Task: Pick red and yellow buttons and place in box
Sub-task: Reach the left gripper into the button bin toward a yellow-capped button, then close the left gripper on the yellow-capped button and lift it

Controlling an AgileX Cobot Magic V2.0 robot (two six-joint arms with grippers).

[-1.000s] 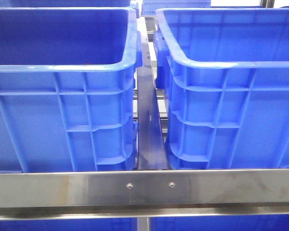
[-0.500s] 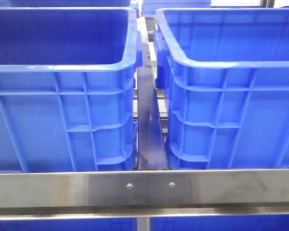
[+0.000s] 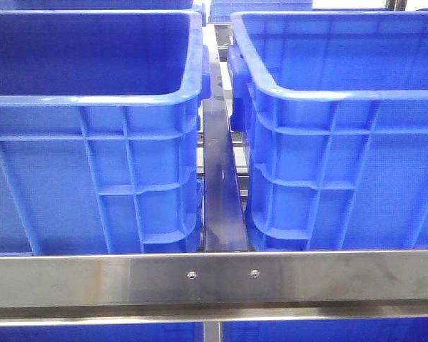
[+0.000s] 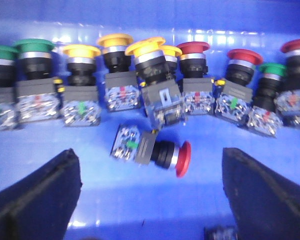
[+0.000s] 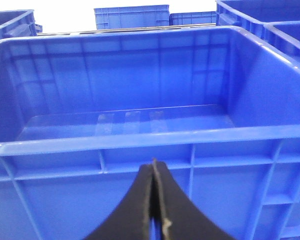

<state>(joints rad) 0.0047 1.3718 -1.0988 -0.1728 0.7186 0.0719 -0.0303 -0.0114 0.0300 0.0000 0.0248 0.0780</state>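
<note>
I can see the front yellow button (image 4: 154, 69) lying on its neighbours, lengthwise between my open fingers, so my left gripper should continue toward its body (image 4: 162, 96) and close there.
In the left wrist view, a red mushroom-head push button (image 4: 182, 159) lies on its side on the blue crate floor (image 4: 140, 210), with its black body and clear contact block attached. Behind it stands a row of similar buttons, among them yellow ones (image 4: 81, 50) (image 4: 115, 40) (image 4: 144, 47) and red ones (image 4: 192, 48) (image 4: 244, 56). My left gripper (image 4: 148, 167) is open and empty, and the lying red button is just ahead between its two fingers. My right gripper (image 5: 153, 165) is shut and empty, in front of the near wall of a blue crate (image 5: 140, 141). Neither gripper shows in the front view.
Green buttons (image 4: 34, 46) (image 4: 272, 69) stand in the same row. The front view shows two big blue crates (image 3: 93, 100) (image 3: 328, 96) side by side, with a metal bar (image 3: 221, 192) between them and a steel rail (image 3: 214, 278) across the front. More crates stand behind.
</note>
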